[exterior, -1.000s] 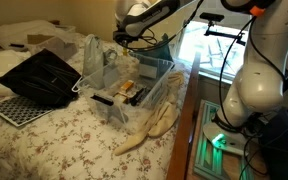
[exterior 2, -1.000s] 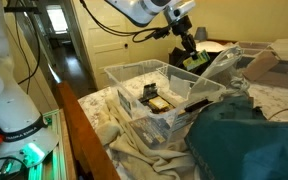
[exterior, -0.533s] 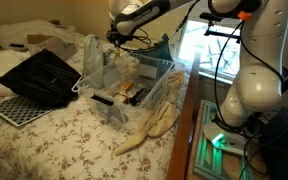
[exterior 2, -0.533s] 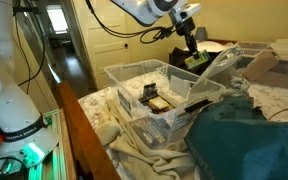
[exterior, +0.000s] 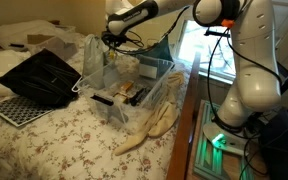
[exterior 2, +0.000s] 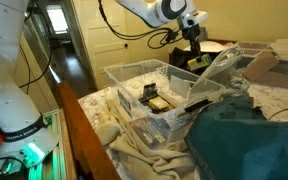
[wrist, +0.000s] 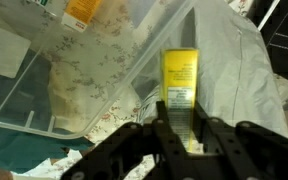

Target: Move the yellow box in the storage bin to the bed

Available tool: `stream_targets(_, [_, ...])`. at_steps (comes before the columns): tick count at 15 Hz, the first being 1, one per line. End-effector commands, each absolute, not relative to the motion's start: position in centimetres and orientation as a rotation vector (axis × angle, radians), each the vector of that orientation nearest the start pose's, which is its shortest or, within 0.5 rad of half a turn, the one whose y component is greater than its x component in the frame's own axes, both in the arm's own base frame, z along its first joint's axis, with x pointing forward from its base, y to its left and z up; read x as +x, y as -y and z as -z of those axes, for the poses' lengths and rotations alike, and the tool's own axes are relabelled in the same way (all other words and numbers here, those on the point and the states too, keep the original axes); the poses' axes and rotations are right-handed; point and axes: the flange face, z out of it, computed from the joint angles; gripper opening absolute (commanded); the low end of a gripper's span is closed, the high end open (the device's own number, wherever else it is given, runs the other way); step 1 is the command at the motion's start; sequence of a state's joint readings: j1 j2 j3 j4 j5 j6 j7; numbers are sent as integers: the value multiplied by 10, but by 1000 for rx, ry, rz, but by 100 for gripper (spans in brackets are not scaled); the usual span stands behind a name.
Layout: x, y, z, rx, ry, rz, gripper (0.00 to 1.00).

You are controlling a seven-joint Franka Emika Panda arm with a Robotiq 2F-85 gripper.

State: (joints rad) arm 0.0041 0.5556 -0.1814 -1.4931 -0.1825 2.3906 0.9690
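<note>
The yellow box hangs past the bin's clear side, so the robot's gripper should next lower a little and let go of the box there, at the grey plastic bag.
My gripper is shut on the yellow box, a slim yellow carton with dark print, gripped at its upper end. In both exterior views the gripper hangs in the air above the far end of the clear storage bin, and the yellow box hangs below the fingers. In the wrist view the bin's clear wall is to the left and a white plastic bag lies under the box. The bed with its flowered coverlet lies all around the bin.
An orange carton and dark items lie inside the bin. A black perforated tray and a black bag are on the bed. A white plastic bag, a cream cloth and teal fabric lie around the bin.
The arm has carried the gripper and the yellow box sideways above the bin, towards its far end and the bed beyond. The grip has not changed.
</note>
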Motion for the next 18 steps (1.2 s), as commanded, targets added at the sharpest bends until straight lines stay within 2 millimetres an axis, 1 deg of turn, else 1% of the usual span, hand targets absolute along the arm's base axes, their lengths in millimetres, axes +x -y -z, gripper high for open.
stream_targets(1, [747, 108, -381, -2731, -1545, 575, 7])
stream_targets(7, [761, 110, -364, -2684, -1628, 453, 7])
stream_targets(13, [768, 114, -351, -2661, -1687, 363, 7])
stream_targets(14, [769, 115, -351, -2659, -1692, 356, 49])
stream_targets(16, [770, 116, -348, -2659, -1701, 339, 60])
stream_targets(17, [770, 116, -348, -2658, -1707, 333, 69])
stream_targets(18, [770, 117, -348, -2656, -1712, 331, 74])
